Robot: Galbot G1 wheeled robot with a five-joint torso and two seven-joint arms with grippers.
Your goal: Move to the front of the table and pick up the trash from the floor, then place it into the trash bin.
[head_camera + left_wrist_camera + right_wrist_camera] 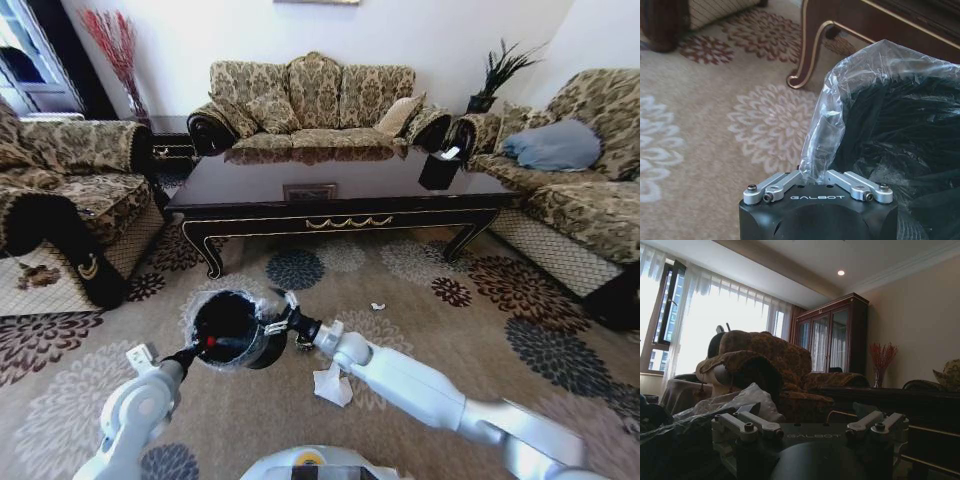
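My right gripper will have a crumpled black wrapper point(304, 343) hidden beneath it as more trash, because a small dark bit sticks out there.
The trash bin point(228, 327), a round black bucket lined with a clear crinkly bag, is held up above the carpet in front of the table point(330, 195). My left gripper point(190, 353) is shut on its near rim; the left wrist view shows the left gripper point(822, 132) pinching the bag-covered rim of the bin point(900, 130). My right gripper point(281, 315) stands open at the bin's right rim, nothing between its fingers. A small red spot point(210, 341) shows inside the bin. Crumpled white paper point(333, 385) lies on the floor under my right arm. A tiny white scrap point(377, 306) lies farther right.
Patterned sofas stand at the left point(60, 200), back point(315, 100) and right point(580, 190). A small black tissue box point(440, 168) sits on the table's right end. Open floral carpet point(470, 330) stretches to the right of the bin.
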